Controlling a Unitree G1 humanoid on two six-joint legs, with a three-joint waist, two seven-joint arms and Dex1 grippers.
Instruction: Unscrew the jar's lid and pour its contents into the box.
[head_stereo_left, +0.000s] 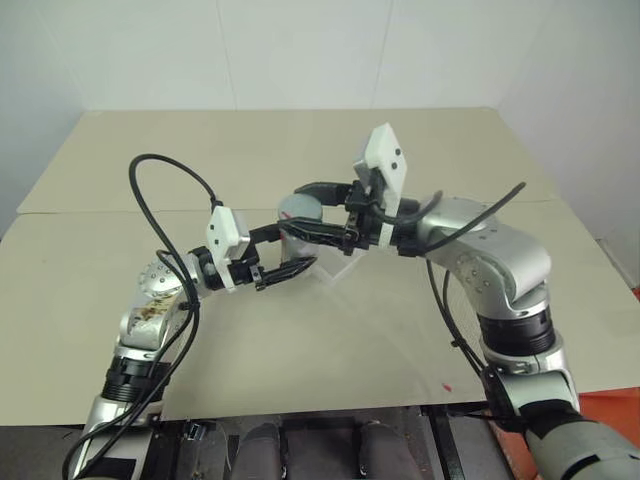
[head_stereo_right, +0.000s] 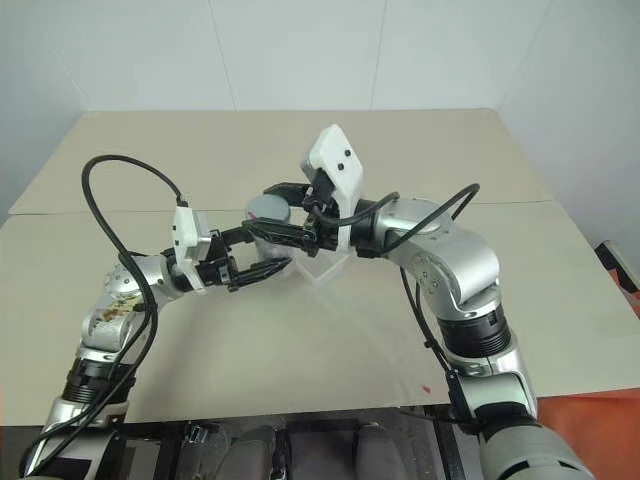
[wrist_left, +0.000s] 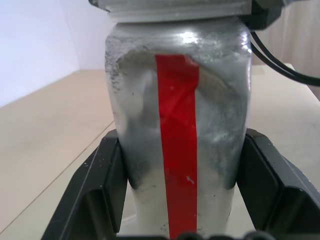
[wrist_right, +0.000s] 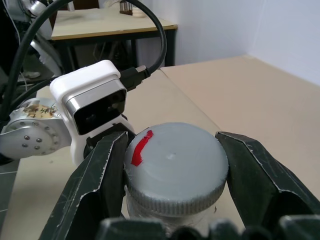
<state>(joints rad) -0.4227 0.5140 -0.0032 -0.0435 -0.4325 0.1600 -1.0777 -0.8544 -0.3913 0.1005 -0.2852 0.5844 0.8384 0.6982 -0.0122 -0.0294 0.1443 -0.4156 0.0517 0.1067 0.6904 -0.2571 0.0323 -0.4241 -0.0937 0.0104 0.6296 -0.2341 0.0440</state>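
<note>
The jar's body (head_stereo_left: 299, 249) is held below the lid by my left gripper, so I should keep moving the lid away with my right gripper and let it go beside the box.
The silver-grey jar (wrist_left: 177, 150), dented and marked with a vertical red stripe, is held upright above the table. My left gripper (head_stereo_left: 292, 252) is shut on its body, with black fingers (wrist_left: 100, 195) pressed against both sides. The round grey lid (wrist_right: 175, 160) sits on top of the jar, and my right gripper (head_stereo_left: 305, 210) is shut on its ribbed rim, reaching in from the right. The contents are hidden inside the jar. The small clear box (head_stereo_left: 340, 263) stands on the table just behind and to the right of the jar, under my right wrist.
The beige table (head_stereo_left: 300, 340) spreads wide around both arms, with a seam running across its middle. A small red mark (head_stereo_left: 447, 386) lies near the front right. A red object (head_stereo_left: 612, 412) sits beyond the table's right front corner.
</note>
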